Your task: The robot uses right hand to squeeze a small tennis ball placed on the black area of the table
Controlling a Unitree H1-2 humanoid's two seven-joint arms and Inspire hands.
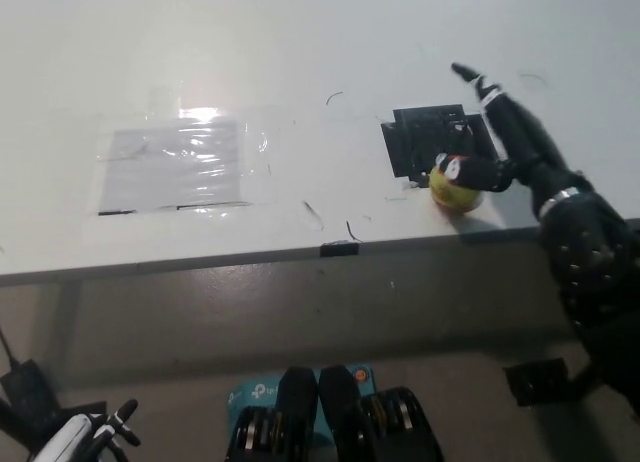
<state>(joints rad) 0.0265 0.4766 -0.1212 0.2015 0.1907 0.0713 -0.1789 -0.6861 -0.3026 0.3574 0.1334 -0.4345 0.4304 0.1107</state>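
Observation:
My gripper will make the tennis ball (455, 192) roll farther onto the black area when I squeeze, because the tennis ball's round side (450, 204) sticks out past the thumb at the black area's near edge.
A small yellow-green tennis ball with an orange-red patch (455, 187) sits at the near edge of the black taped area (425, 142) on the white table. My black right hand (510, 147) reaches in from the right above the table, open, its fingers spread. One finger stretches far over the black area and the thumb lies across the ball's top. My white left hand (85, 437) rests low at the bottom left, below the table.
A clear plastic sheet (175, 167) is taped on the white table (300, 62) to the left of the black area. The table's front edge (330, 247) runs just near the ball. Below it lies grey floor with a black block (535, 380).

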